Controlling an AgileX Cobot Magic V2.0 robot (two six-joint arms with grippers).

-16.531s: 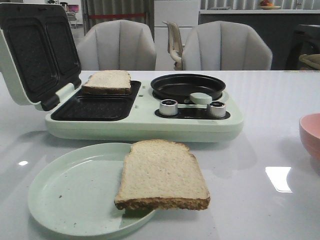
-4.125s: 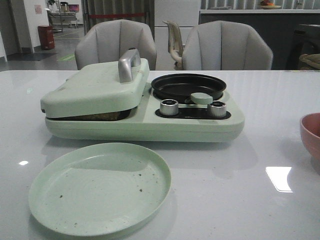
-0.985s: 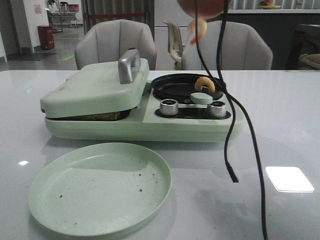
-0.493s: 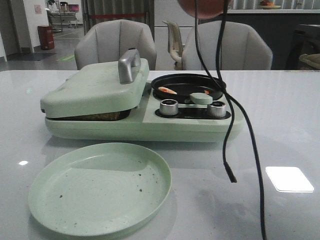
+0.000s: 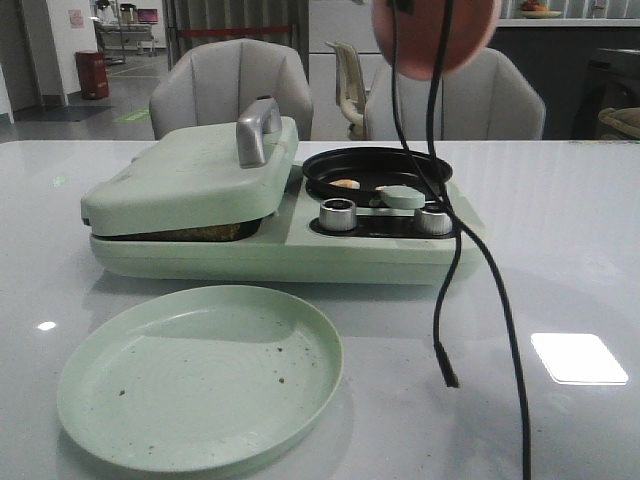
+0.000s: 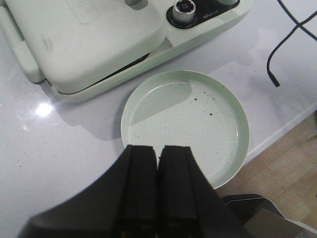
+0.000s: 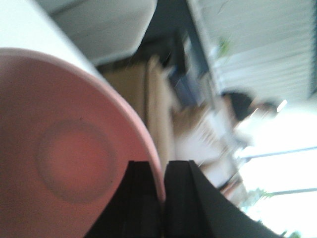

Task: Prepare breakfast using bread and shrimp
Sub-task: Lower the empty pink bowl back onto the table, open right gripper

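Note:
The robot's right hand should go on moving the pink bowl to the clear tabletop (image 5: pixel 610 290) beside the maker and let go of it there, as both shrimp are in the black pan (image 5: pixel 346 184).
The bread is shut inside the pale green sandwich maker (image 5: pixel 190 180); only a brown crust edge (image 5: pixel 205 233) shows under the closed lid. Two small pale orange shrimp (image 5: pixel 345 184) lie in the black round pan (image 5: pixel 375 172) on the maker's right side. My right gripper (image 7: pixel 162 171) is shut on the rim of a pink bowl (image 7: pixel 69 148), held tipped high above the pan (image 5: pixel 432 35). My left gripper (image 6: pixel 157 148) is shut and empty above the near edge of the empty green plate (image 6: pixel 183 119).
Black cables (image 5: pixel 450 250) hang from the right arm in front of the pan and knobs (image 5: pixel 338 213), with one loose end (image 5: pixel 451 379) just above the table. The green plate (image 5: pixel 200 375) sits in front of the maker. Grey chairs stand behind the table.
The shrimp have dropped from the bowl into the pan and settled. The pink bowl has come lower and into fuller view. The hanging cables swung slightly left.

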